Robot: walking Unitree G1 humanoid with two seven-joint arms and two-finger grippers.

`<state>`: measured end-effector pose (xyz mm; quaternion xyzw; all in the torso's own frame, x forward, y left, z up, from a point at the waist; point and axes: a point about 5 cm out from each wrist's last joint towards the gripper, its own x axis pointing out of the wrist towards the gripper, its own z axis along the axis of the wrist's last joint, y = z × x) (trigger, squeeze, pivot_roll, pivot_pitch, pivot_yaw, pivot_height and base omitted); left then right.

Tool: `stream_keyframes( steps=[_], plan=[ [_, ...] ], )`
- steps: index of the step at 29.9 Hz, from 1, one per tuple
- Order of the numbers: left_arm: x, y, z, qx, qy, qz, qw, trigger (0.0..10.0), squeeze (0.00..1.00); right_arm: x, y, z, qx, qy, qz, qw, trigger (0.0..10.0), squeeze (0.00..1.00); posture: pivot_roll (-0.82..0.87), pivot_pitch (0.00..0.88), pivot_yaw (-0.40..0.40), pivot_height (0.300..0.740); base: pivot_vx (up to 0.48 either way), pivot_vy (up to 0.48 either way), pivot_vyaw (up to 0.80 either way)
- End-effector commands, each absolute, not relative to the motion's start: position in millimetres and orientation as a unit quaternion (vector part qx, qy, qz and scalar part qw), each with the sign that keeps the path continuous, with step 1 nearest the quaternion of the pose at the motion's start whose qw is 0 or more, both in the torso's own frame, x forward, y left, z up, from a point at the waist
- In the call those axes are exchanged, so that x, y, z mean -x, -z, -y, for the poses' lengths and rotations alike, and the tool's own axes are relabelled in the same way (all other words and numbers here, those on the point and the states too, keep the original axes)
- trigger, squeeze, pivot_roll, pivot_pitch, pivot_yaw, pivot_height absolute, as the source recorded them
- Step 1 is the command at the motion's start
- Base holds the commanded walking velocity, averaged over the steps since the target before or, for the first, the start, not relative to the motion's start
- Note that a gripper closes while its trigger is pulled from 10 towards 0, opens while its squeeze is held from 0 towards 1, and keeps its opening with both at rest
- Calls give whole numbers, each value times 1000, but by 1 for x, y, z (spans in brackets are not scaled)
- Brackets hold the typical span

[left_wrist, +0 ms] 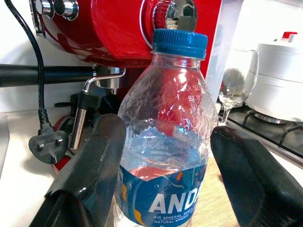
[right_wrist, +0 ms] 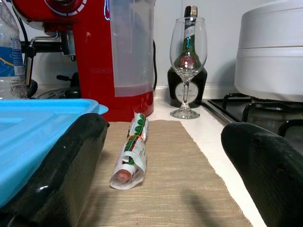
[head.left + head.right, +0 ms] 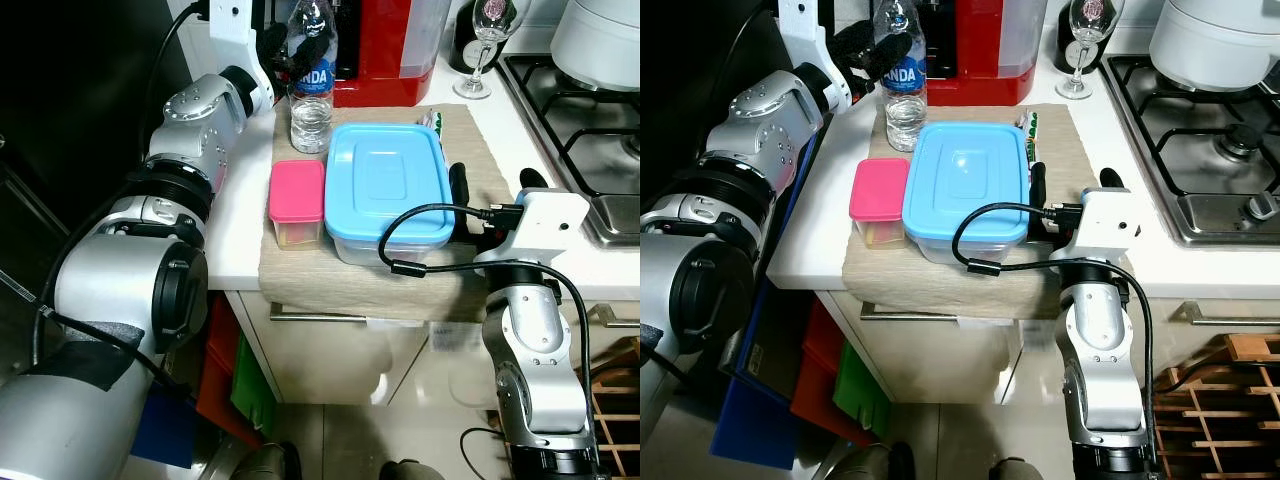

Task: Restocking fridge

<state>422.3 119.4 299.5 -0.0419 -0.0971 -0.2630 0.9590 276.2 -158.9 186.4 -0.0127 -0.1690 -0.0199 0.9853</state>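
Observation:
I expect the water bottle to pinch inward between my fingers when I lift it, because its clear side above the label looks crinkled and flimsy.
A clear water bottle with a blue cap and blue label stands at the back of a beige mat on the white counter. My left gripper is open around it, one finger on each side; its left-hand finger looks close to or touching the plastic. In front lie a large box with a light-blue lid and a small pink-lidded box. My right gripper stands open at the blue box's right side, one finger against the box edge, nothing held.
A red coffee machine stands right behind the bottle, with a wine glass and a dark bottle beside it. A small wrapped packet lies on the mat ahead of my right gripper. A gas hob with a white pot is on the right.

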Motion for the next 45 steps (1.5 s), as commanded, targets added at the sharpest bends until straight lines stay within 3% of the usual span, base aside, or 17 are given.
stream_keyframes(
  steps=[1,6,7,8,9,26,37,45],
  plan=[
    [-423,-303,-120,46,262,102,958,0,0,-277,-190,158,16,14,174,984,10000,0,-145,67,58,740,0,0,0],
    [-422,-301,-117,36,264,101,958,0,0,-278,-190,159,17,13,175,984,10000,0,-151,54,53,740,0,0,0],
    [-422,-300,-117,29,262,101,959,1647,0,-278,-190,159,17,13,174,984,10000,0,-151,54,53,740,0,0,0],
    [-423,-301,-118,19,255,103,961,9412,0,-278,-190,159,18,14,174,984,10000,0,-151,54,53,740,0,0,0],
    [-422,-304,-119,5,248,113,962,10000,1000,-278,-190,159,19,14,174,984,10000,0,-151,54,53,740,0,0,0],
    [-422,-318,-121,-5,266,119,957,10000,1000,-271,-194,153,11,-19,182,983,10000,0,-151,65,62,740,0,0,0],
    [-422,-338,-126,-8,252,135,958,10000,1000,-261,-211,172,43,6,210,977,10000,0,-166,66,66,740,0,0,0],
    [-423,-329,-113,-21,264,108,958,10000,1000,-264,-229,167,26,-5,233,972,10000,0,-171,68,86,740,0,0,0]
  ],
)
